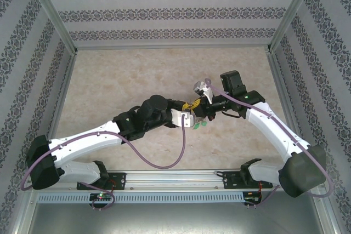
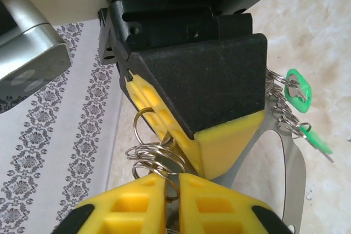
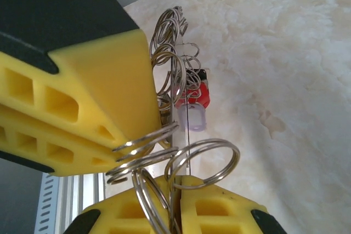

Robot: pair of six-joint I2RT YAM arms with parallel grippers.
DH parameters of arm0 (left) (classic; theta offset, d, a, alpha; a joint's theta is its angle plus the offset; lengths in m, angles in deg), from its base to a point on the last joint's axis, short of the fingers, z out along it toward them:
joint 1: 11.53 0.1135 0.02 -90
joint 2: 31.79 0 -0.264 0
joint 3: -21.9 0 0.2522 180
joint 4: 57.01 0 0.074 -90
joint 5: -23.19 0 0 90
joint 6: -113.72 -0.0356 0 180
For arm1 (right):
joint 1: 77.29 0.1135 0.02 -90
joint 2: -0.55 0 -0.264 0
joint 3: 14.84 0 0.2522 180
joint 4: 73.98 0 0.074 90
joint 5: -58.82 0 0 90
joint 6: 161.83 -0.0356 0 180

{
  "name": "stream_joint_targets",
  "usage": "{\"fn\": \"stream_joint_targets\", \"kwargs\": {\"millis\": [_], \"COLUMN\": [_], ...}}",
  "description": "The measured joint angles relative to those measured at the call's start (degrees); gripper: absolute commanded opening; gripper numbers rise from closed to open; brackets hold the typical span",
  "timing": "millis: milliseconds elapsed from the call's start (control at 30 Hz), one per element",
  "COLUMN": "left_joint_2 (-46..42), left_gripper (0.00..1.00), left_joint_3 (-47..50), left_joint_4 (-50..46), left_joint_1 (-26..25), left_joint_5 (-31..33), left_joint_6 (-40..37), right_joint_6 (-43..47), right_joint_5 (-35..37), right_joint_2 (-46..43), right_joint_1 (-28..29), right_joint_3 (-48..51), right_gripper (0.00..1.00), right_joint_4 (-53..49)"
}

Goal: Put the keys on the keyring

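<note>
My left gripper should pull the keyring (image 2: 296,179) clear while my right gripper opens, because my right gripper's yellow finger crowds the split rings (image 2: 153,155) at my left gripper's fingers.
Both grippers meet above the middle of the table. The keyring (image 2: 292,160) is a thin grey metal band, seen edge-on as a line (image 3: 187,130) in the right wrist view. My right gripper (image 3: 179,186) is shut on it. A cluster of small split rings (image 2: 156,153) hangs on the band. My left gripper (image 2: 177,183) is shut on one of these rings, right under the right gripper's yellow pad (image 2: 219,149). Green-capped keys (image 2: 299,87) dangle at the right, and a red-capped key (image 3: 197,95) with a clear-capped one (image 3: 192,118) hangs beyond the rings. From above, left gripper (image 1: 190,115) and right gripper (image 1: 206,108) touch, with green keys (image 1: 198,126) below.
The marble-patterned table (image 1: 120,80) is bordered by patterned walls with metal posts (image 1: 55,20). A purple cable (image 1: 175,157) loops from the left arm. The aluminium rail (image 1: 175,179) runs along the near edge.
</note>
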Motion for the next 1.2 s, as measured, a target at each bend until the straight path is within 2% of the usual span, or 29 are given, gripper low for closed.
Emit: {"fn": "stream_joint_targets", "kwargs": {"millis": [167,500,600,733,867,1000,1067,1200], "left_joint_2": [0.3,0.4,0.4,-0.5,-1.9,-2.5,-2.5,-2.5], "left_gripper": [0.01,0.00,0.00,0.00,0.00,0.00,0.00,0.00], "left_joint_3": [-0.7,-1.5,-1.9,-2.0,-2.0,-2.0,-2.0,-2.0], "left_joint_4": [0.1,-1.7,-3.0,-3.6,-3.8,-3.7,-3.8,-3.8], "left_joint_1": [0.0,0.0,0.1,0.7,2.9,4.9,6.0,8.4], "left_joint_5": [1.1,1.2,-0.4,-5.6,-11.4,-15.3,-16.4,-17.2], "left_joint_6": [0.0,0.0,0.8,3.5,7.4,10.3,11.6,13.0], "right_joint_6": [0.0,0.3,2.3,6.9,9.6,9.8,9.9,12.3], "right_joint_5": [0.0,-0.3,-0.3,-0.2,0.2,0.7,0.9,0.9], "right_joint_2": [0.2,0.0,-1.4,-6.4,-12.7,-14.5,-14.5,-15.2], "right_joint_1": [-0.5,-0.5,-0.5,-0.6,-0.6,-0.6,-0.6,-0.6], "right_joint_3": [0.4,1.4,2.8,7.0,11.3,12.6,12.7,12.9], "right_gripper": [0.00,0.00,0.08,0.17,0.18,0.18,0.31,0.42], "right_joint_4": [0.0,0.8,1.2,3.3,8.2,12.0,12.8,12.0]}}
